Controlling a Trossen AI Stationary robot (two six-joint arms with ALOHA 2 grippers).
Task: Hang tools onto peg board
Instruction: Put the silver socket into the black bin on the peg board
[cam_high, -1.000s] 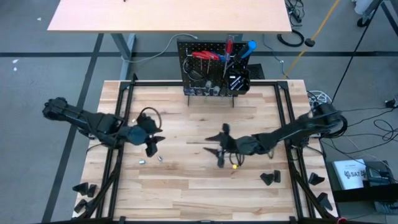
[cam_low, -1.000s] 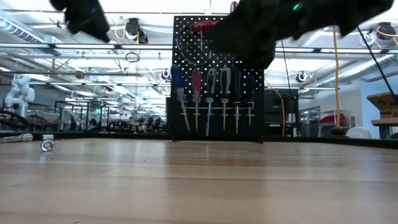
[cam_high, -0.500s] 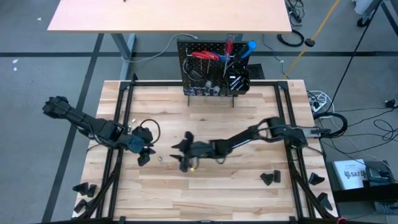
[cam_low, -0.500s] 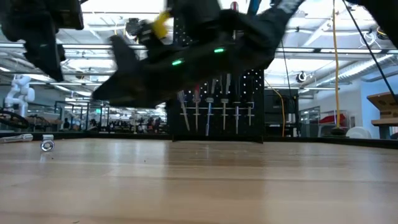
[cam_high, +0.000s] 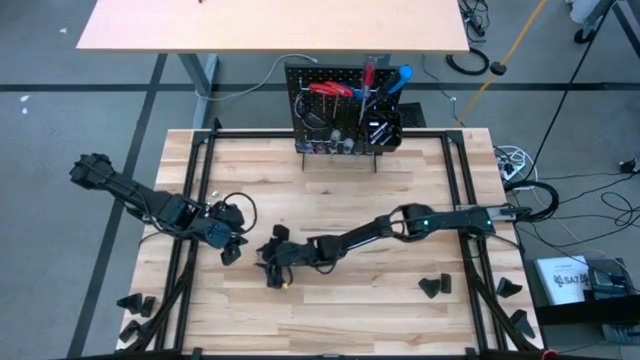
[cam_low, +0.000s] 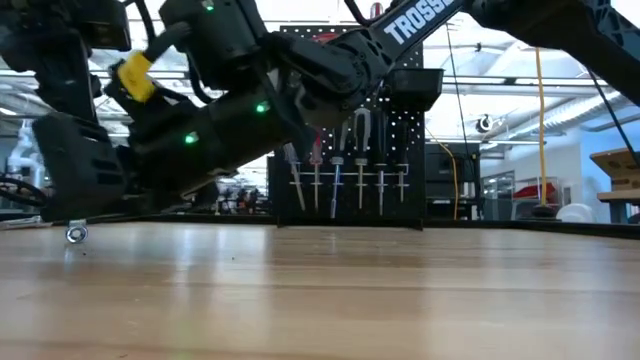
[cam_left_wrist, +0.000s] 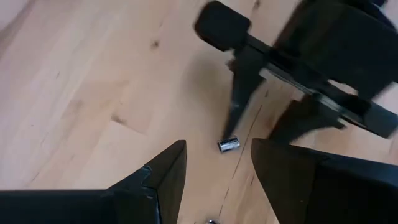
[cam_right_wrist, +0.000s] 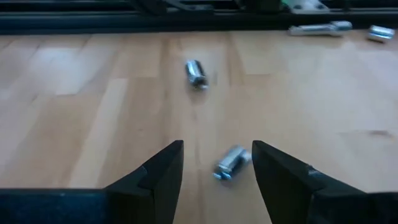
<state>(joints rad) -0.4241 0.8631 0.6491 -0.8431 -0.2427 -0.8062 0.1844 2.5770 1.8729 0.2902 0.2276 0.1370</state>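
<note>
My right gripper will turn the silver socket (cam_right_wrist: 232, 163) into line with its fingers when it closes, because the socket lies slanted between the open fingers.
The black peg board (cam_high: 340, 110) stands upright at the table's far edge. Red-handled and blue-handled tools (cam_high: 372, 82) hang on it; a row of screwdrivers (cam_low: 350, 165) shows in the low view. Small silver sockets lie on the wood left of centre. My right gripper (cam_right_wrist: 217, 149) reaches low across the table, open, with one socket (cam_right_wrist: 230, 163) lying on the wood between its fingertips, untouched. Another socket (cam_right_wrist: 196, 73) lies beyond it. My left gripper (cam_left_wrist: 217, 152) hovers open just left of the right gripper (cam_high: 270, 260), pointing down at a socket (cam_left_wrist: 228, 144).
More small metal pieces (cam_right_wrist: 320, 28) lie near the dark frame rail (cam_right_wrist: 186, 18) at the table's left side. A socket (cam_low: 76, 233) shows at the left in the low view. Black wedge blocks (cam_high: 432, 287) sit near the front right and front left (cam_high: 135, 305).
My right gripper has swept from the table's centre toward the left edge, sinking close to the wood, the arm stretching out. My left gripper has dropped lower and drawn back a little toward the near left. Both stay open.
</note>
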